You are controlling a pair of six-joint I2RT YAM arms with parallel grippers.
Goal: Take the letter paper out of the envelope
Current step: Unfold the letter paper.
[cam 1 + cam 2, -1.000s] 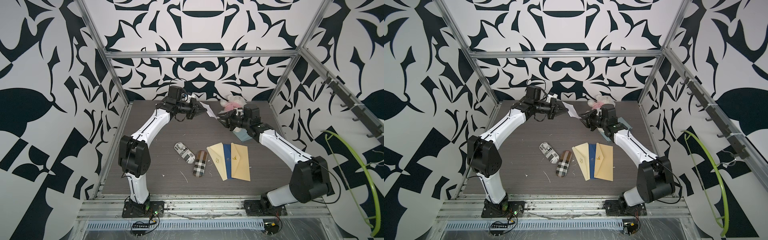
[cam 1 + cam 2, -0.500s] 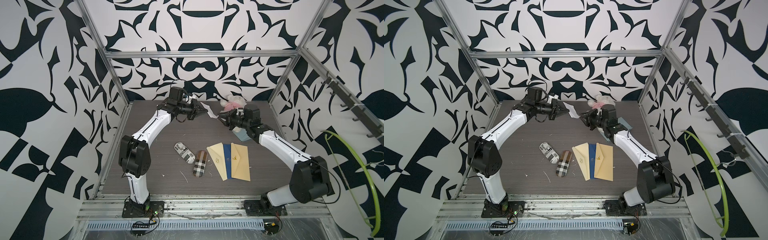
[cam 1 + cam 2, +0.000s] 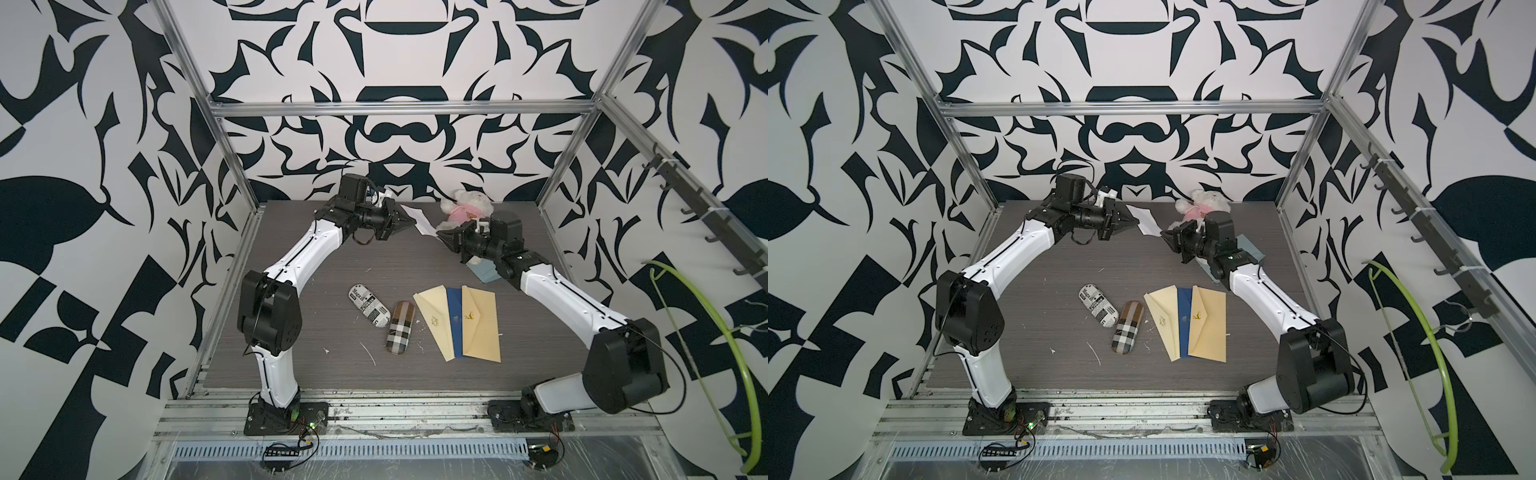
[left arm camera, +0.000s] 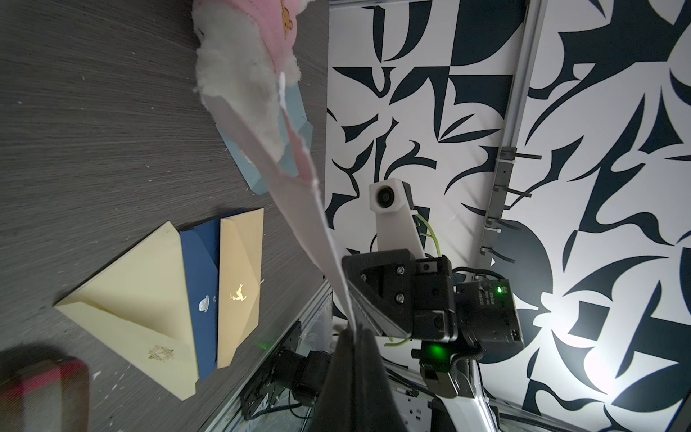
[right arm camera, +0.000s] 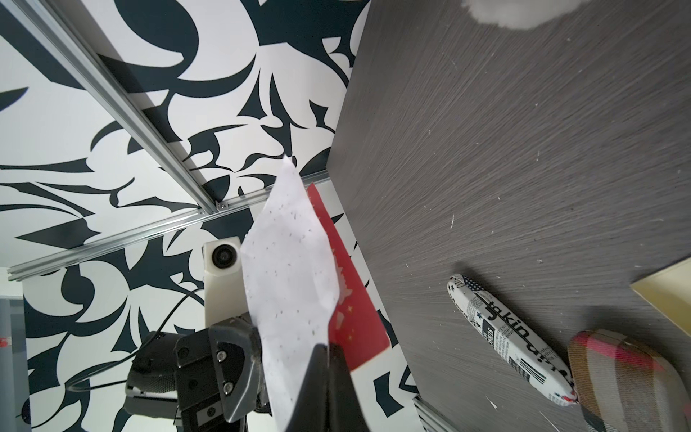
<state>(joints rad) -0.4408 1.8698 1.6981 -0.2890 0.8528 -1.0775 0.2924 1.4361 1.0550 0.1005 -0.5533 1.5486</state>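
Note:
Next, I will open my left gripper to let go of the letter paper (image 3: 421,220) and then grip it anew, because my right gripper is now pinching the folded letter paper (image 5: 334,324) too and can hold it meanwhile.
A folded white speckled letter paper hangs in the air over the back of the table, small in both top views (image 3: 417,216) (image 3: 1144,220). Its other layer, which looks red, sticks out from behind the white one. My left gripper (image 4: 353,331) is shut on one end of the letter paper. My right gripper (image 5: 329,346) faces it from the other side, shut where the red layer's edge meets the white. In a top view the left gripper (image 3: 409,222) and right gripper (image 3: 440,236) stand nearly tip to tip.
A pink-and-white plush toy (image 3: 467,205) lies at the back. A light-blue envelope (image 3: 484,270) lies under my right forearm. Cream, blue and tan envelopes (image 3: 457,324) overlap mid-table, beside a newsprint case (image 3: 368,305) and a plaid case (image 3: 400,328).
My right gripper has stayed at the hanging letter paper and closed its fingers. The left gripper has carried the letter paper slightly to the right.

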